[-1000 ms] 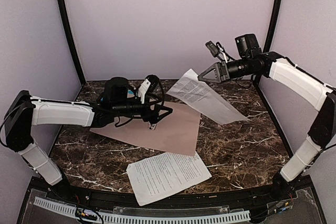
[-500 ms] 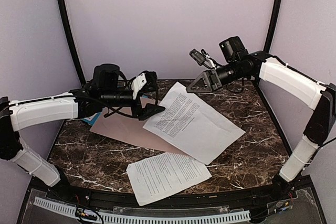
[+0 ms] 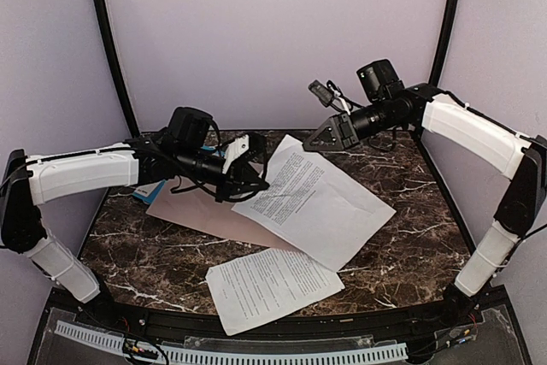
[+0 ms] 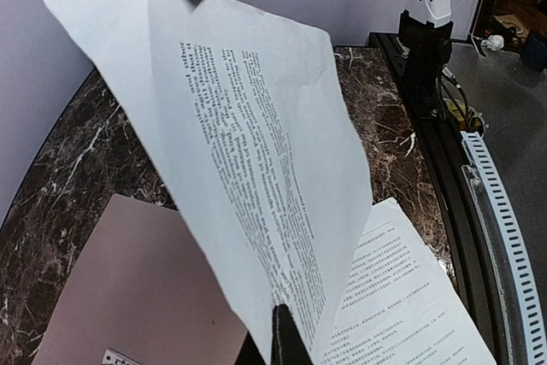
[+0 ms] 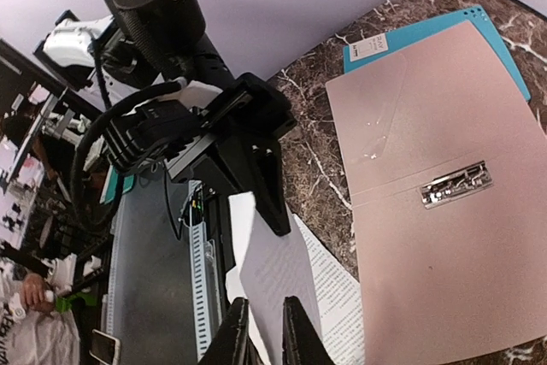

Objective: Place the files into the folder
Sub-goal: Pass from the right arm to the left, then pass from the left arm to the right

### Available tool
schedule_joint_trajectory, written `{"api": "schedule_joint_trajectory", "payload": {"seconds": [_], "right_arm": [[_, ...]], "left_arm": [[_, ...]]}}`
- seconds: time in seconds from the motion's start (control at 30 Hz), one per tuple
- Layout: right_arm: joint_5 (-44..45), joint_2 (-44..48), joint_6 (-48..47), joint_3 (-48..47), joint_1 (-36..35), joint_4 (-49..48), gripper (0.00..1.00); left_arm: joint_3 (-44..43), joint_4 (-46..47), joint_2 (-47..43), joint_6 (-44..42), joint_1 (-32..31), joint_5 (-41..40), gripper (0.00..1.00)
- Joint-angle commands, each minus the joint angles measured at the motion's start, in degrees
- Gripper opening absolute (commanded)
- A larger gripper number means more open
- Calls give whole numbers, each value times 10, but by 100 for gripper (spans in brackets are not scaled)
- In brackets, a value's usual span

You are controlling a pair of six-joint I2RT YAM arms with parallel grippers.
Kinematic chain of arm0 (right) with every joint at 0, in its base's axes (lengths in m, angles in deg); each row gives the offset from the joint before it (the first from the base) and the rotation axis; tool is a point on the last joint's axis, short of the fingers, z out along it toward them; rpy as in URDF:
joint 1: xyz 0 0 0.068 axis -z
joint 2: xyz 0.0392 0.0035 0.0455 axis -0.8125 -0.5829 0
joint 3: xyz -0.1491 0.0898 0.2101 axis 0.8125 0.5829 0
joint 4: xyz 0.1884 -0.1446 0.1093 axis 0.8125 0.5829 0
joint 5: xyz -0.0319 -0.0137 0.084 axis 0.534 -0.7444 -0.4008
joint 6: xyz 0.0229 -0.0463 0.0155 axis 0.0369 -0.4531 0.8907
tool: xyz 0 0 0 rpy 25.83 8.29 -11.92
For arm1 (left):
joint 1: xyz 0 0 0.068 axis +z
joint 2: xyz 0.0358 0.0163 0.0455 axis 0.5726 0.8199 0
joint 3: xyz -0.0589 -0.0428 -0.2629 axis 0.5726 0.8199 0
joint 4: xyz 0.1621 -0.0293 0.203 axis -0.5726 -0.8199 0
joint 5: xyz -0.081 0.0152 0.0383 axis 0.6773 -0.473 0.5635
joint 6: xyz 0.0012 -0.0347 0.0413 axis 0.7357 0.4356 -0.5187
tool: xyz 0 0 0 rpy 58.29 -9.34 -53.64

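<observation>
The file sticks out past the tan folder's edge [image 3: 297,245], so the robot's right gripper should grip the file's far corner [image 3: 296,145] to free the left gripper to slide the folder under it.
One file [image 3: 312,198], a white printed sheet, hangs slanted above the table, partly over the tan folder [image 3: 201,207]. My left gripper [image 3: 255,181] is shut on its left edge; in the left wrist view the sheet [image 4: 248,151] rises from that gripper [image 4: 286,318]. My right gripper [image 3: 309,144] is at the sheet's far corner. Its jaws [image 5: 265,314] stand slightly apart with the paper between them. The folder [image 5: 444,237] lies open, its metal clip [image 5: 455,184] showing. Another file [image 3: 272,284] lies flat near the front edge.
A teal folder [image 5: 427,32] with a white label lies under the tan one at the back left. Purple walls close in the marble table [image 3: 402,245] on three sides. A black rail with a white cable strip [image 3: 256,354] runs along the front.
The right arm brought the sheet down over the folder. The left gripper moved to its left edge and shut on it. The right jaws have parted a little.
</observation>
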Motion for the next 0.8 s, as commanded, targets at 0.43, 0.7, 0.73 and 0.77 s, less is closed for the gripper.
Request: {"api": "schedule_joint_trajectory", "payload": {"seconds": [0.43, 0.7, 0.73, 0.77], "right_arm": [[151, 22, -168, 24, -49, 80, 58], [152, 20, -190, 40, -62, 93, 20], [153, 19, -189, 40, -62, 93, 11], [155, 19, -188, 40, -62, 91, 0]], "left_arm": [[-122, -211, 20, -47, 2, 17, 1], [-140, -231, 40, -47, 4, 6, 1], [-140, -229, 40, -46, 6, 4, 1], [-139, -227, 40, -40, 7, 4, 1]]}}
